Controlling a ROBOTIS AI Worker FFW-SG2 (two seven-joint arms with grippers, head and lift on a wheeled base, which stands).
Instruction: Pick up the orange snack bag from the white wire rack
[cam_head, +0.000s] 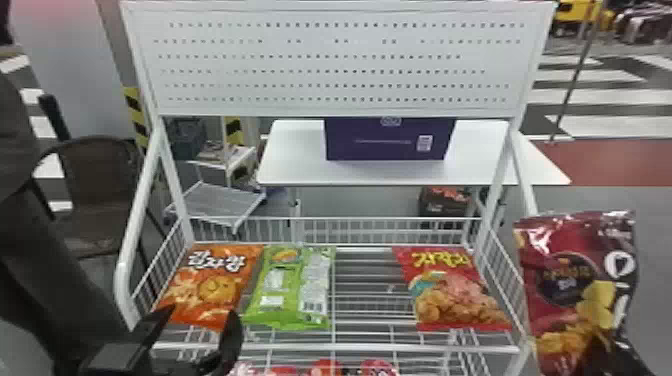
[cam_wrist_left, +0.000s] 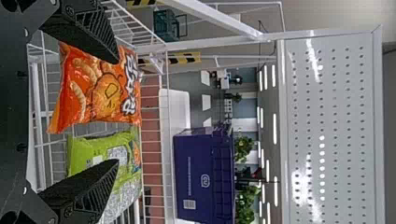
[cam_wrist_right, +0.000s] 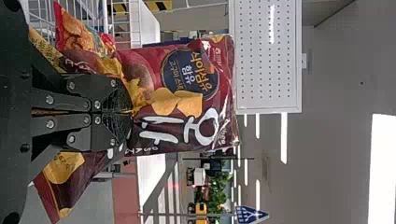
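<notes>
The orange snack bag's middle (cam_head: 211, 290) looks full. Its top end (cam_head: 222, 256) will stay up instead of folding over when I lift the bag's lower front.
The orange snack bag (cam_head: 212, 285) lies at the left end of the white wire rack (cam_head: 335, 346). My left gripper (cam_head: 192, 325) stands open at the rack's front left, just before the bag's near edge. In the left wrist view the orange bag (cam_wrist_left: 95, 91) shows beyond the open left gripper (cam_wrist_left: 116, 112), whose fingers are well apart with nothing between them. At the right, outside the rack, my right gripper (cam_head: 607, 357) holds a dark red snack bag (cam_head: 565, 280) upright. The right wrist view has the right gripper (cam_wrist_right: 122, 112) shut on that dark red bag (cam_wrist_right: 182, 93).
A green bag (cam_head: 292, 290) lies right beside the orange one, and a red bag (cam_head: 455, 290) lies at the rack's right end. Wire side walls and slanted posts flank the shelf. Red items (cam_head: 325, 369) sit on a lower level. Behind stands a white table (cam_head: 295, 165) with a purple box (cam_head: 387, 140).
</notes>
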